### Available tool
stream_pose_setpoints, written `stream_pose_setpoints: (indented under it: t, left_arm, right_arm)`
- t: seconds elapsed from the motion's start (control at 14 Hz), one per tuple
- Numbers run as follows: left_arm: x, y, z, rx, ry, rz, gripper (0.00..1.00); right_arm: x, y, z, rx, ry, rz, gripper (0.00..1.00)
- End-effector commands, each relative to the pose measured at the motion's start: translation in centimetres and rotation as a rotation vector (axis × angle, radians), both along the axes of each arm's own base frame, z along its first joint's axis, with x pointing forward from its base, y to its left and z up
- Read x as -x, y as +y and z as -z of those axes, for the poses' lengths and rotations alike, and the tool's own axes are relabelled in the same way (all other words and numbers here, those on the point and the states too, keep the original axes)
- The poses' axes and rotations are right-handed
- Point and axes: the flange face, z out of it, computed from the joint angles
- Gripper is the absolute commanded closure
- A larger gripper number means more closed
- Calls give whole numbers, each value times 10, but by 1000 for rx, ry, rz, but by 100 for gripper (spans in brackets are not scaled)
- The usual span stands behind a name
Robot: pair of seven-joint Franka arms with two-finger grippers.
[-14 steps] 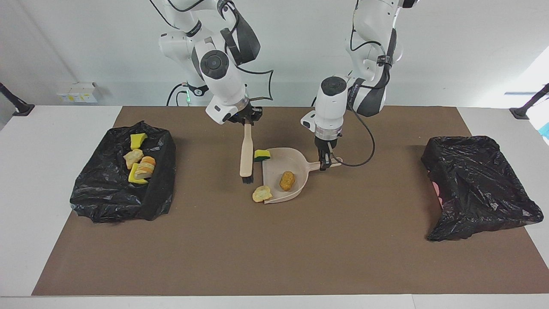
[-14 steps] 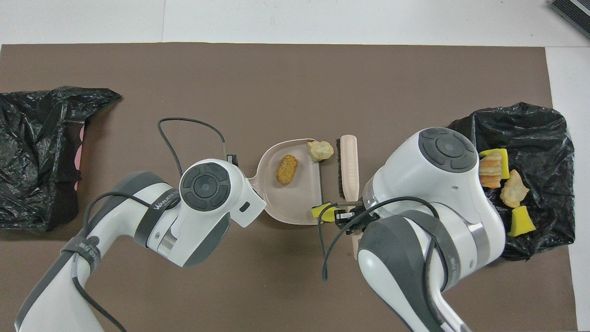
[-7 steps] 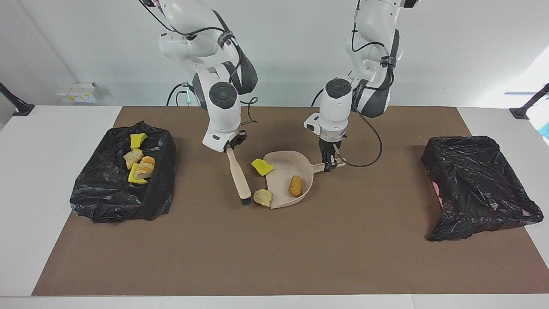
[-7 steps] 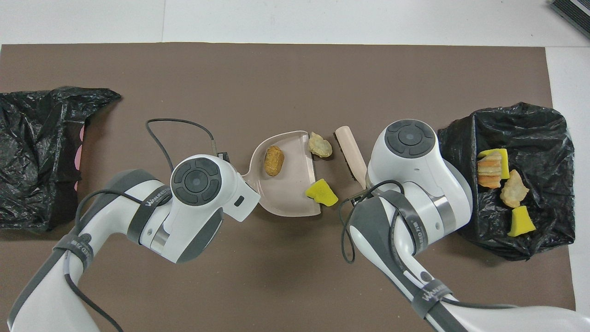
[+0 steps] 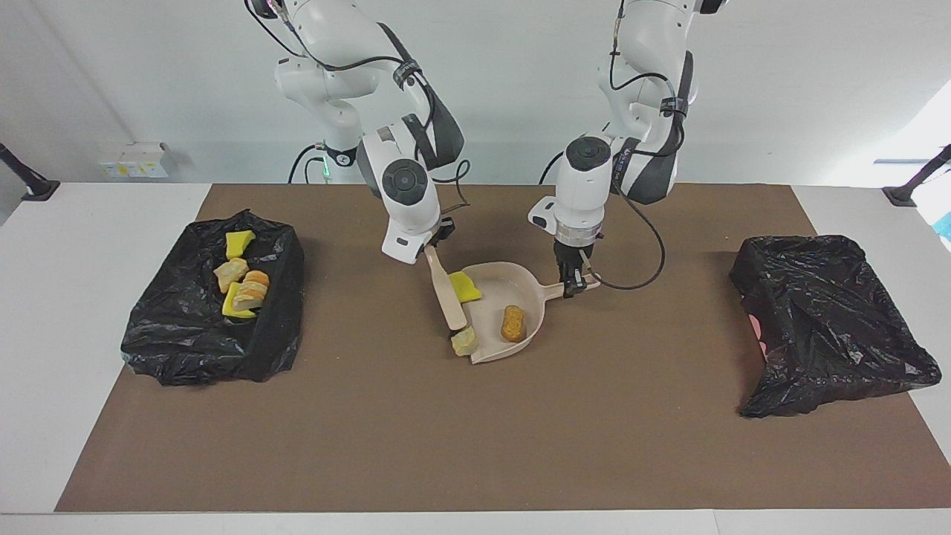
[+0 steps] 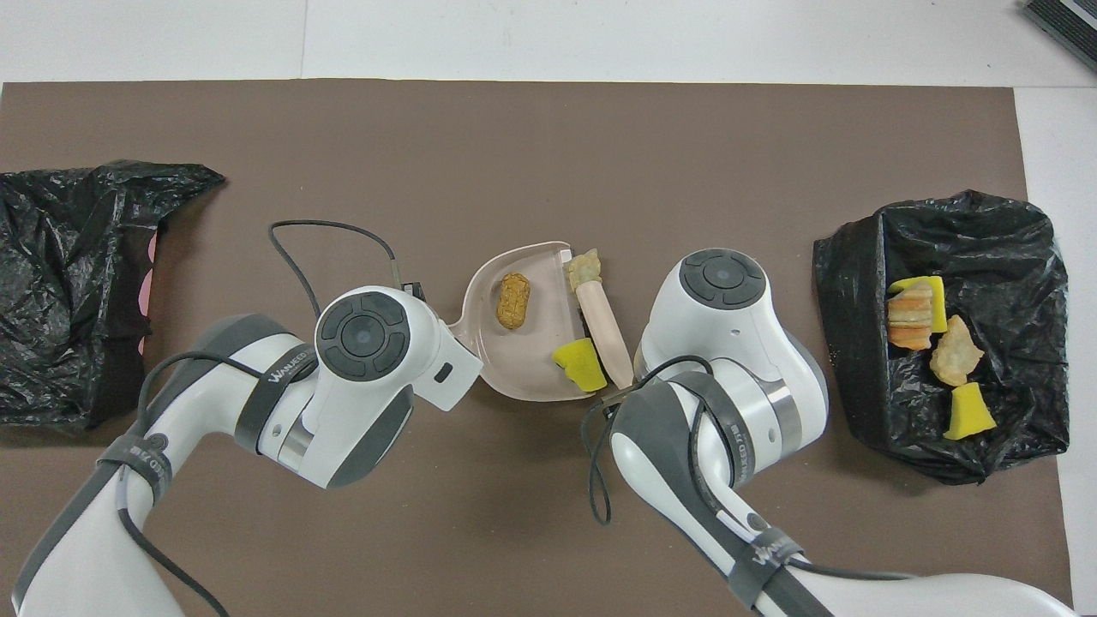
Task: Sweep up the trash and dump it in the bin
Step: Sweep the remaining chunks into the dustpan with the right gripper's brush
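Observation:
The pale lump (image 6: 583, 269) is at the dustpan's corner next to the brush's bristle end, so the robot's right hand should sweep the brush back over the dustpan's open edge (image 6: 578, 314) before the left gripper lifts.
My left gripper (image 5: 570, 286) is shut on the handle of the beige dustpan (image 5: 496, 299) (image 6: 542, 347) in the middle of the table. My right gripper (image 5: 433, 247) is shut on the beige brush (image 5: 446, 294) (image 6: 603, 332), which lies slantwise along the pan's open edge. Inside the pan lie a brown lump of trash (image 5: 512, 323) (image 6: 513, 300) and a yellow sponge chunk (image 5: 465, 286) (image 6: 578, 365). A pale lump (image 5: 463, 342) (image 6: 586, 267) sits at the brush's bristle end, by the pan's corner. The black-lined bin (image 5: 186, 334) (image 6: 866, 377) at the right arm's end holds several more bits (image 5: 241, 286) (image 6: 934, 334).
A second black bag (image 5: 825, 319) (image 6: 68, 283) lies crumpled at the left arm's end of the brown mat. A black cable (image 6: 326, 231) loops from the left wrist over the mat beside the dustpan.
The right gripper has swung the brush against the pan's open edge, pushing the yellow sponge inside and the pale lump to the pan's corner. The pan has shifted slightly.

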Motion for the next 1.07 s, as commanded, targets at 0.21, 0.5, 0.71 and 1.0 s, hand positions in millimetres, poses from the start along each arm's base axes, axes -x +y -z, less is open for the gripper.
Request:
stream_pose_setpoints:
  t: [0.21, 0.5, 0.71, 1.0]
  left_arm:
    - [10, 2, 3, 3, -8, 7, 100]
    - [9, 3, 5, 7, -9, -9, 100]
    - [10, 4, 5, 4, -6, -5, 100]
    - [11, 3, 5, 2, -3, 1, 100]
  right_arm:
    - [19, -30, -98, 40, 18, 183, 100]
    - [-21, -88, -79, 80, -121, 50, 100]
    - [-56, -97, -38, 174, -192, -68, 100]
    - [-55, -60, 7, 146, -178, -101, 100]
